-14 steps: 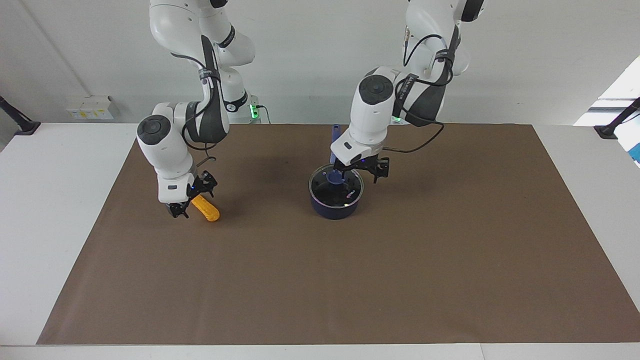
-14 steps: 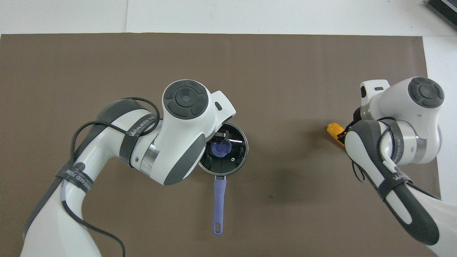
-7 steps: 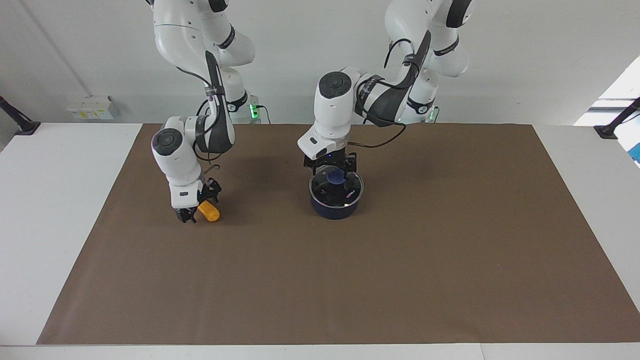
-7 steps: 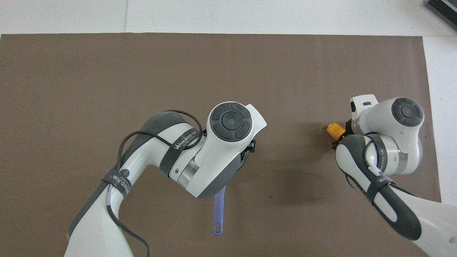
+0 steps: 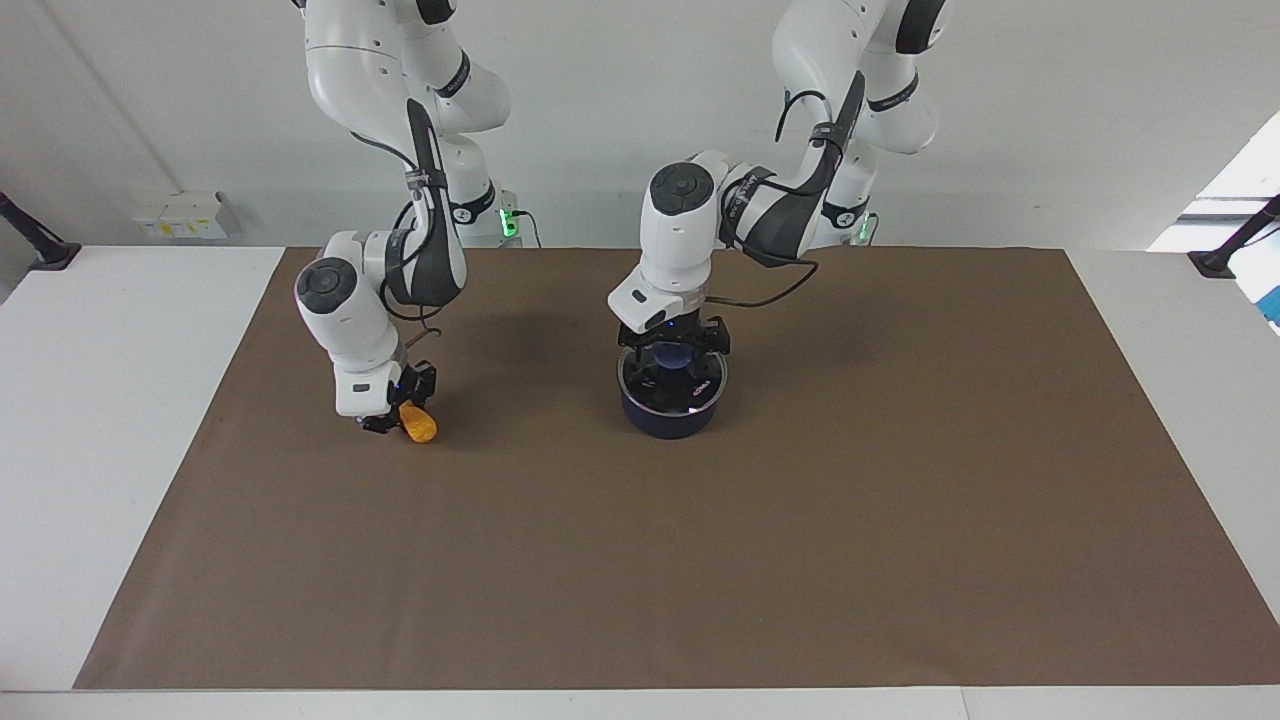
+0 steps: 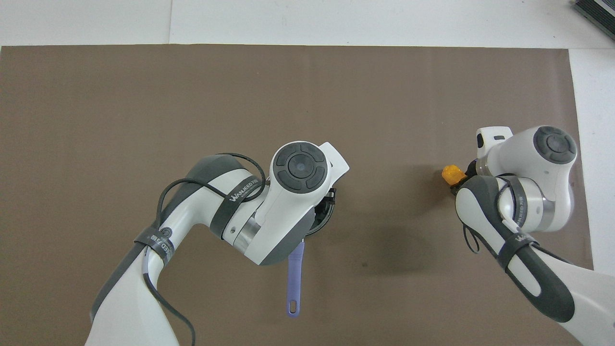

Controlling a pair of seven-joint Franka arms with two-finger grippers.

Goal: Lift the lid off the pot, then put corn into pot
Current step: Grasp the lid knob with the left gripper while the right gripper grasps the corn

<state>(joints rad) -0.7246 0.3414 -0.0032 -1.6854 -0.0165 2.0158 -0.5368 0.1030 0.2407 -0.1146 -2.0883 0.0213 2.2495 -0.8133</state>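
Note:
The robot's right gripper is holding the corn while the glass lid (image 5: pixel 674 389) covers the pot, so next the left gripper takes the lid aside by its blue knob (image 5: pixel 674 355) first.
The dark blue pot (image 5: pixel 668 415) stands mid-mat with the glass lid (image 5: pixel 702 386) on it. Its long blue handle (image 6: pixel 294 278) points toward the robots. My left gripper (image 5: pixel 672 352) is down over the lid, open, with a finger on each side of the blue knob. In the overhead view the left wrist hides nearly all of the pot apart from a sliver of rim (image 6: pixel 327 216). Toward the right arm's end of the table lies the orange corn (image 5: pixel 420 428) (image 6: pixel 451 174). My right gripper (image 5: pixel 398 416) is shut on the end of it, low at the mat.
A brown mat (image 5: pixel 800 560) covers most of the white table (image 5: pixel 100 450). A small white socket box (image 5: pixel 180 215) sits by the wall, and black stands (image 5: pixel 1225 255) are at the table's corners near the robots.
The right gripper has closed on the corn and tipped it. The left wrist has swung in over the lid and brought its open fingers down around the knob.

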